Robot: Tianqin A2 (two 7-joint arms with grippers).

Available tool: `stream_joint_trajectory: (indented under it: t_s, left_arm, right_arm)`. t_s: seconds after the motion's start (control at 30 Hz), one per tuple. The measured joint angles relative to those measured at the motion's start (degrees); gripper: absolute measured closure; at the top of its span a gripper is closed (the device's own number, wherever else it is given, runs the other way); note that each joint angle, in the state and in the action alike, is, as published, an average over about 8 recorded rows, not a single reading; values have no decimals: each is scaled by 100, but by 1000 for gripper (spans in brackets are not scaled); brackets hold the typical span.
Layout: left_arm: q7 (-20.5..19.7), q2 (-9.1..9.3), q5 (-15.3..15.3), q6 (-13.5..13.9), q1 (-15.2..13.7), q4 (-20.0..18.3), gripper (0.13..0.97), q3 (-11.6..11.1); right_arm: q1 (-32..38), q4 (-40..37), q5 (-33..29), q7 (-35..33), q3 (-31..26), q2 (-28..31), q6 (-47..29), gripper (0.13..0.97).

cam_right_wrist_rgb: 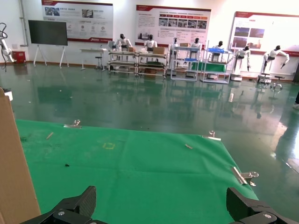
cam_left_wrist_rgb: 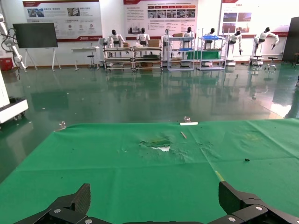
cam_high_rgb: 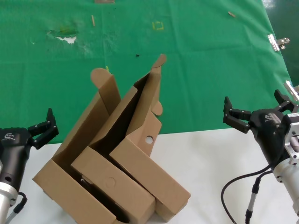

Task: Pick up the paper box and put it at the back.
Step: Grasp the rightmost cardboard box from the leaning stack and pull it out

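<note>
Next, I swing my right gripper back, turn it inward and pinch the paper box's near corner, because the gripper is facing the green cloth, past that corner.
The paper box, brown cardboard with a small round hole, leans tilted against other brown boxes of its size near the table's front. Its hinged lid with rounded tabs stands open over the green cloth. A similar brown box with a faint circle stands beside it on the table. My left gripper is open and empty, left of the paper box. My right gripper is open and empty, well right of the boxes. The left wrist view shows my open left gripper over the cloth. The right wrist view shows my open right gripper and a cardboard edge.
The cloth has a white torn patch, also in the left wrist view. A metal clip holds the cloth's right edge. A yellow square mark and small scraps lie on the cloth. The white tabletop spans the front.
</note>
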Motion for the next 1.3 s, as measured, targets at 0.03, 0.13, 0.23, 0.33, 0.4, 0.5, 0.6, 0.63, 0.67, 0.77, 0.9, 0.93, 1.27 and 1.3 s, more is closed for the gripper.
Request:
stream_joint_trajectory:
  t_s: [0.03,0.13,0.23,0.33,0.4,0.5,0.6,0.63,0.67,0.77,0.9,0.93,1.27,1.3]
  left_arm:
    - [0,0,0,0,0,0,132,0]
    - [0,0,0,0,0,0,132,0]
    - [0,0,0,0,0,0,132,0]
    - [0,0,0,0,0,0,132,0]
    - [0,0,0,0,0,0,132,0]
    - [0,0,0,0,0,0,134,0]
    - [0,0,0,0,0,0,136,0]
    - [0,0,0,0,0,0,137,0]
    - [0,0,0,0,0,0,137,0]
    - [0,0,0,0,0,0,137,0]
    - [0,0,0,0,0,0,161,0]
    - [0,0,0,0,0,0,168,0]
    - [0,0,0,0,0,0,280,0]
    - [0,0,0,0,0,0,296,0]
  right_arm:
    - [0,0,0,0,0,0,0,129]
    - [0,0,0,0,0,0,0,129]
    - [0,0,0,0,0,0,0,129]
    - [0,0,0,0,0,0,0,129]
    - [0,0,0,0,0,0,0,129]
    - [-61,109,62,12,118,-30,-73,129]
    - [-254,501,207,17,476,-86,-275,129]
    - [-339,670,252,-17,621,-102,-370,129]
    - [-432,855,292,-79,779,-115,-486,129]
    - [-716,1364,321,-489,1204,-78,-927,129]
    - [-1065,1698,203,-1454,1491,229,-1702,129]
    - [-1160,1736,162,-1712,1518,357,-1916,129]
    - [-1642,1325,-444,-3290,780,1823,-3411,129]
    - [-1610,1231,-476,-3354,662,1913,-3510,129]
